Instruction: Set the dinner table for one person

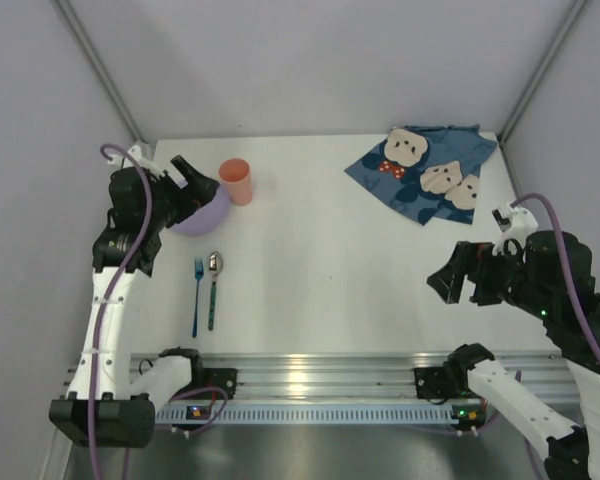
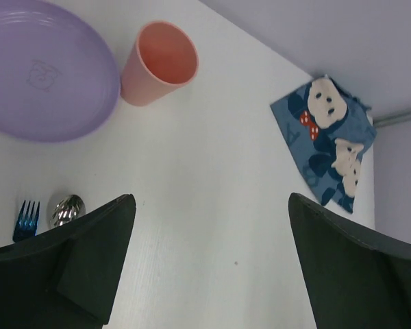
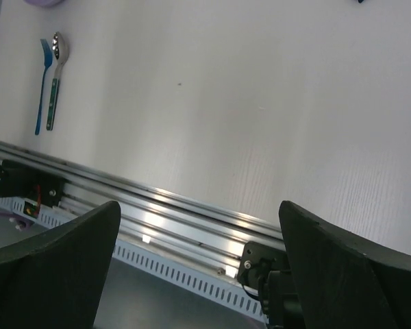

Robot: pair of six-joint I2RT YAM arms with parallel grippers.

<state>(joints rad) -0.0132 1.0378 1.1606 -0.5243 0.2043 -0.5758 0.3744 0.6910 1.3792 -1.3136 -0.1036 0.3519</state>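
Note:
The placemat is crumpled in the table's far corner [image 1: 458, 160], out of my left gripper's reach. My right gripper should pull the placemat [image 1: 375, 172] to the table's middle before the plate moves.
The white dinner table [image 1: 330, 250] carries a purple plate [image 1: 208, 214] at the far left with a pink cup [image 1: 236, 181] upright beside it. A blue fork [image 1: 196, 296] and a metal spoon [image 1: 213, 288] lie side by side nearer me. My left gripper [image 1: 197, 184] is open and empty above the plate's left edge. In the left wrist view the plate [image 2: 44, 72], cup [image 2: 159, 63], fork [image 2: 26, 219] and spoon [image 2: 66, 210] show past the fingers [image 2: 89, 260]. My right gripper [image 1: 448, 284] is open and empty over the table's right side.
A crumpled blue cartoon-mouse cloth placemat [image 1: 425, 170] lies at the far right corner; it also shows in the left wrist view [image 2: 329, 144]. A metal rail [image 1: 310, 375] runs along the near edge. Grey walls enclose the table on three sides.

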